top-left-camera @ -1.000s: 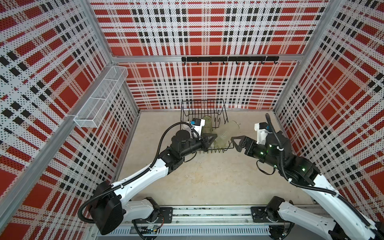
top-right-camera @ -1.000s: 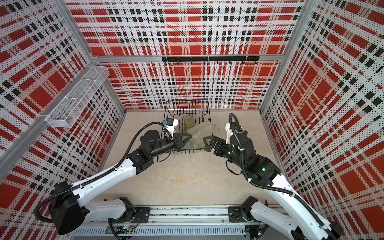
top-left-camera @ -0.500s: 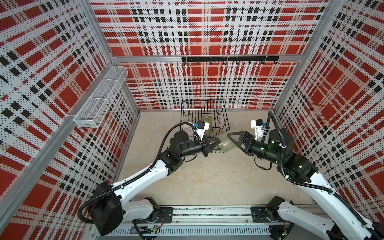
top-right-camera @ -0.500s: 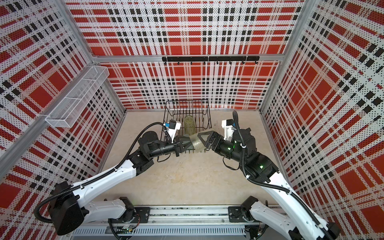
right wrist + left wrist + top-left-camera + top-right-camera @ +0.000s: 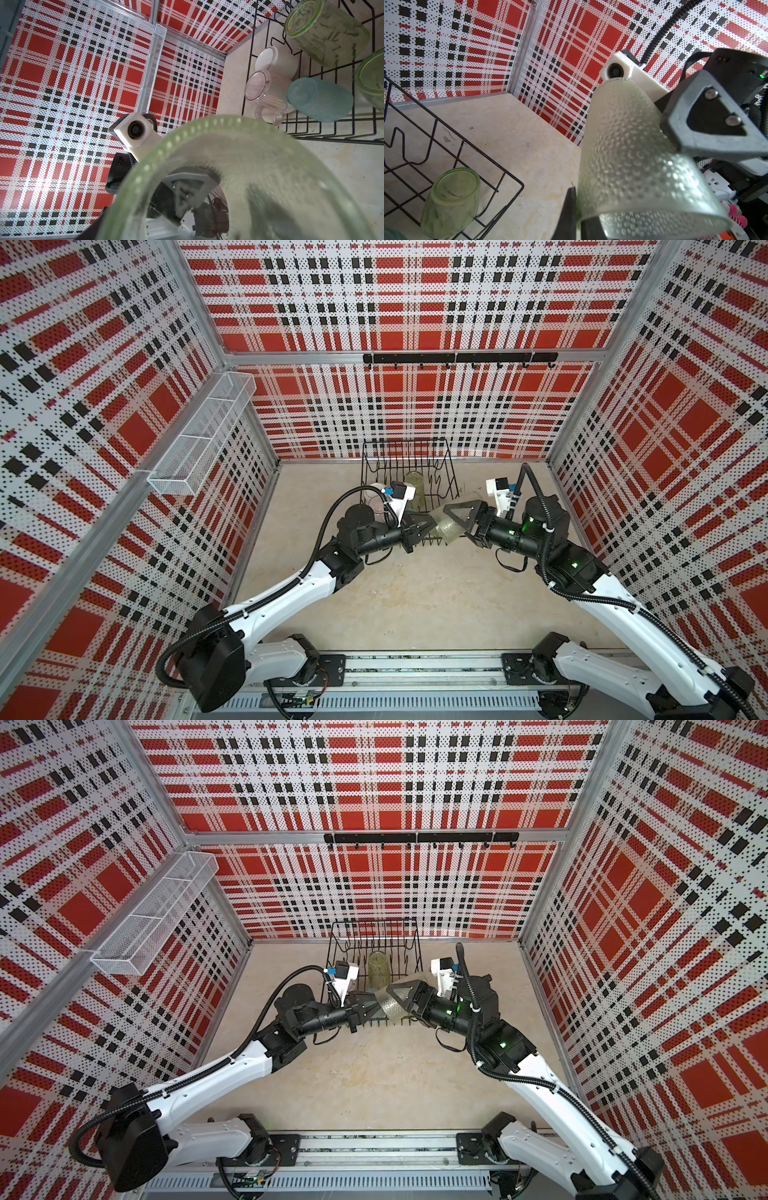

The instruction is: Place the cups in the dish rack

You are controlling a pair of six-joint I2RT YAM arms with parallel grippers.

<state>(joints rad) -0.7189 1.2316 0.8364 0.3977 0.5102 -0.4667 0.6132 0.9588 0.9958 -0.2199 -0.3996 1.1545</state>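
Observation:
I should take the tumbler's base [image 5: 616, 86] with my right gripper and put the tumbler in the rack, because my left gripper is pinching the pale frosted tumbler's rim [image 5: 656, 210], which has to face down there.
A pale frosted tumbler [image 5: 448, 527] [image 5: 388, 1004] [image 5: 633, 155] [image 5: 270, 166] hangs tilted just in front of the black wire dish rack [image 5: 451, 472] [image 5: 415, 936]. My left gripper [image 5: 430, 524] [image 5: 577, 207] is shut on its rim, one finger inside and one outside. My right gripper [image 5: 451, 522] [image 5: 392, 996] straddles the other end with wide jaws. One finger lies along the side; a firm hold cannot be made out. In the rack are a green tumbler [image 5: 326, 31] [image 5: 450, 199], another green one [image 5: 372, 81], a teal tumbler [image 5: 320, 99], a white mug [image 5: 276, 62] and a pale pink mug [image 5: 261, 89].
A long white mesh basket [image 5: 203, 435] hangs on the left wall. A black hook rail [image 5: 457, 358] runs along the back wall. Bare beige tabletop [image 5: 415, 593] lies between the rack and the arm bases. Plaid walls close three sides.
My right gripper has moved left onto the tumbler and its jaws have narrowed around it. My left gripper has stayed nearly in place and kept its hold on the rim.

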